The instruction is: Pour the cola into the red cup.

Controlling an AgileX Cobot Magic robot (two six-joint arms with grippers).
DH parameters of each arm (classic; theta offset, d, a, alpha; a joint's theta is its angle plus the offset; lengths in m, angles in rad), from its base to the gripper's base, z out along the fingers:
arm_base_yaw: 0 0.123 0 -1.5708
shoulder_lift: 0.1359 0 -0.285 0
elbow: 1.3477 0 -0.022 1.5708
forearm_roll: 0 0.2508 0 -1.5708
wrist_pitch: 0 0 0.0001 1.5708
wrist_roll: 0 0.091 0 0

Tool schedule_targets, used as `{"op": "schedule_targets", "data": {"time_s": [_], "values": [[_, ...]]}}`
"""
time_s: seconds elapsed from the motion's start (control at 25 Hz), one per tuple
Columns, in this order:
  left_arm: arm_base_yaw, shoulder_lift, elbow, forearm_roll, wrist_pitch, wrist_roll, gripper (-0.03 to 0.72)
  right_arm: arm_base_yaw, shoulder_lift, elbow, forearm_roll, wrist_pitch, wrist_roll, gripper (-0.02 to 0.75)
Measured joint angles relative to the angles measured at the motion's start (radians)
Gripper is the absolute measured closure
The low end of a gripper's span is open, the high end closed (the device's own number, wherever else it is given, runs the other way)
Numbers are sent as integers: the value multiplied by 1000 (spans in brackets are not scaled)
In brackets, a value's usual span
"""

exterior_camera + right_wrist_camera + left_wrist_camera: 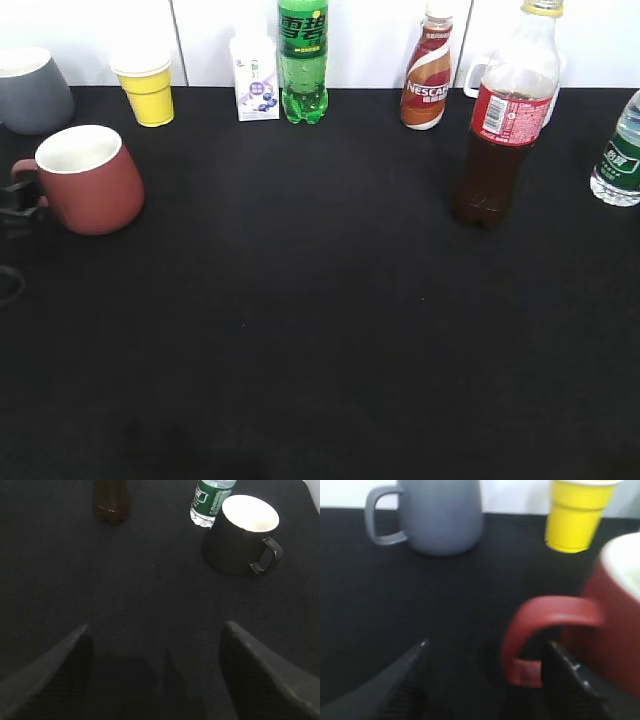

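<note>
The red cup's wide opening (78,150) shows only the white inside. I expect the red cup to be empty and keep the cola below its rim when I pour.
The red cup (95,190) stands at the table's left, handle pointing left. The cola (508,120) stands upright at the back right, capped. In the left wrist view my left gripper (487,647) is open low over the table. The red cup's loop handle (545,617) lies between its fingers, and the right finger reaches into the loop. Only a dark bit of this gripper (15,200) shows at the exterior view's left edge. My right gripper (155,630) is open and empty over bare black cloth. The cola's base (111,500) shows far ahead of it.
A grey mug (30,90), yellow paper cup (148,85), small carton (255,85), green soda bottle (303,65) and Nescafe bottle (427,80) line the back. A water bottle (620,155) stands far right, next to a black mug (240,535).
</note>
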Motion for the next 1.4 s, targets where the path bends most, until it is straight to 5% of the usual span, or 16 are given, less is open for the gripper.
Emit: {"op": "schedule_targets", "data": {"time_s": [0.2,0.28,0.36,0.4,0.68,0.8,1.08,1.4], "values": [[79,119,-138,183,-16,-1,232,0,0,0,0,0,0,144],[108,185,-208,326,-43,-1,358,0,0,0,0,0,0,144],[111,222,-226,385,-100,0,564,0,0,0,0,0,0,144],[111,223,-228,399,-121,5,591,0,0,0,0,0,0,144],[107,42,-207,651,-100,-97,610,0,0,0,0,0,0,144],[39,-87,-207,755,-101,-182,612,0,0,0,0,0,0,144],[-259,-153,-207,784,-38,-189,613,0,0,0,0,0,0,144],[-285,-153,-207,787,-11,-189,613,0,21,-4,-6,-1,15,144]]}}
